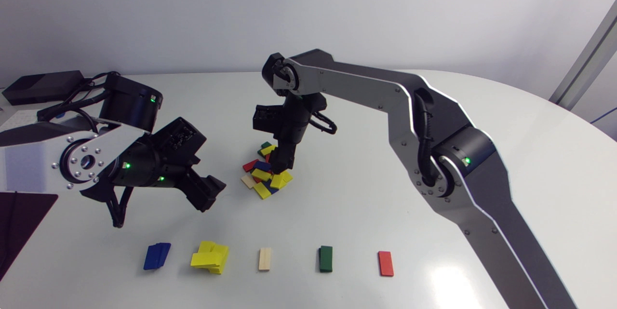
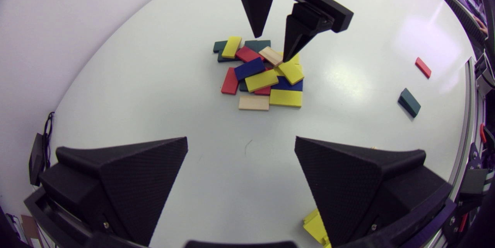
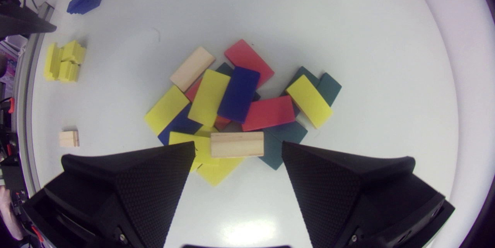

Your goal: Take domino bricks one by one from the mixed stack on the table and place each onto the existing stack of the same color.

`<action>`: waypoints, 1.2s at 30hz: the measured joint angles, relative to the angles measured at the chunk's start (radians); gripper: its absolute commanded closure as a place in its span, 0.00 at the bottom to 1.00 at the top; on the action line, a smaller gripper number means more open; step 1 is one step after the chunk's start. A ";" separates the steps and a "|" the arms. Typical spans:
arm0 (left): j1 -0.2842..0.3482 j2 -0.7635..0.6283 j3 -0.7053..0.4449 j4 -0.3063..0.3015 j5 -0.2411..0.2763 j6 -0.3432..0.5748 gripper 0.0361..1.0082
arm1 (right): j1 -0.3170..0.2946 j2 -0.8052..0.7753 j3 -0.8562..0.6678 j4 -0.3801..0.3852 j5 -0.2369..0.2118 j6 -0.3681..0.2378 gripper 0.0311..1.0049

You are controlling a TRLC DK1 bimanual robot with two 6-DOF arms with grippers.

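The wooden brick (image 3: 237, 145) is lying uncovered across the yellow brick's end (image 3: 209, 151), so it will come away by itself and the pile will stay lying when I lift it.
The mixed pile (image 1: 264, 175) of yellow, red, blue, green and wooden bricks lies mid-table. My right gripper (image 1: 280, 163) hangs straight down over it, open. In the right wrist view a wooden brick (image 3: 237, 144) lies on top of the pile between the fingertips of that gripper (image 3: 238, 151), with a gap on each side. My left gripper (image 2: 240, 145) hovers open and holds nothing, left of the pile (image 2: 263, 74). Along the front stand the blue stack (image 1: 156, 256), the untidy yellow stack (image 1: 210, 257), a wooden brick (image 1: 264, 259), the green stack (image 1: 326, 258) and a red brick (image 1: 385, 263).
A black box (image 1: 43, 86) with cables sits at the table's back left corner. A dark mat (image 1: 19, 222) lies at the left edge. My right arm's long link (image 1: 409, 121) spans the table's right half above the surface.
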 measured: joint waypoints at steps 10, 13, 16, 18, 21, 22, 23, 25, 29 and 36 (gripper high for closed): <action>0.000 0.000 0.000 0.000 0.000 0.011 0.02 | -0.010 0.027 0.029 -0.019 -0.014 0.007 0.22; 0.000 0.000 0.000 0.000 0.000 0.011 0.02 | -0.010 0.030 0.040 -0.019 -0.016 0.008 0.22; 0.000 0.000 0.000 0.000 0.000 0.011 0.02 | -0.010 0.037 0.049 -0.020 -0.016 0.011 0.22; 0.000 0.000 0.000 0.000 0.000 0.011 0.02 | -0.010 0.047 0.056 -0.023 -0.016 0.011 0.22; 0.000 0.000 0.000 0.000 0.000 0.011 0.02 | -0.010 0.061 0.061 -0.026 -0.016 0.015 0.22; 0.000 0.000 0.000 0.000 0.000 0.011 0.02 | -0.010 0.065 0.067 -0.031 -0.019 0.019 0.22; 0.000 0.000 0.000 0.000 0.000 0.011 0.02 | -0.010 0.068 0.075 -0.041 -0.019 0.023 0.22; 0.000 0.000 0.000 0.000 0.000 0.012 0.02 | -0.010 0.072 0.083 -0.047 -0.017 0.026 0.22; 0.000 0.000 0.000 0.000 0.000 0.014 0.02 | -0.009 0.081 0.103 -0.069 -0.017 0.026 0.41; 0.003 0.000 0.000 0.003 0.000 0.015 0.02 | -0.003 0.103 0.147 -0.105 -0.017 0.026 0.76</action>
